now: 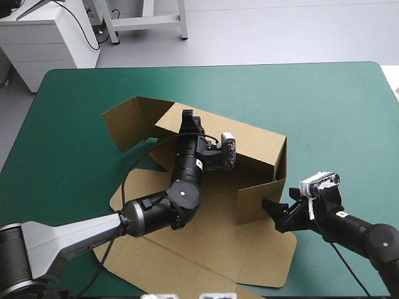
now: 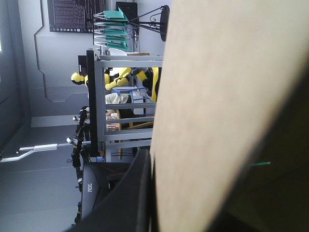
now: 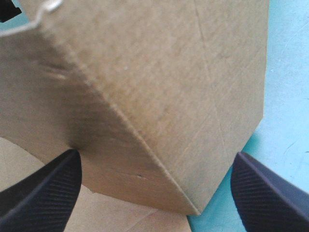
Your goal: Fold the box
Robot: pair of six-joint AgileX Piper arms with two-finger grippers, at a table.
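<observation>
The lid flap [image 1: 209, 240] will come along, spread open, when I lift the box, because the board runs into the flap from inside the brown box [image 1: 223, 182].
The brown box [image 1: 252, 146] stands mid-table, its far and right walls raised and its lid flap [image 1: 206, 249] lying flat toward the near edge. A side flap [image 1: 128, 121] leans up at the far left. My left gripper [image 1: 187, 117] reaches over the box's floor to the far wall's top edge. In the left wrist view the board [image 2: 217, 96] runs upright between the black fingers [image 2: 140, 193], and the left gripper [image 2: 203, 198] is shut on it. My right gripper [image 1: 273, 213] stands open just off the box's near-right corner [image 3: 169, 96]. That corner lies ahead of the right gripper [image 3: 154, 193], untouched.
The teal-green cover [image 1: 330, 106] stretches to the right of the box and beyond it to the far edge. A strip of cover [image 3: 285, 96] shows beside the box's right wall. The flat lid flap reaches close to the table's near edge.
</observation>
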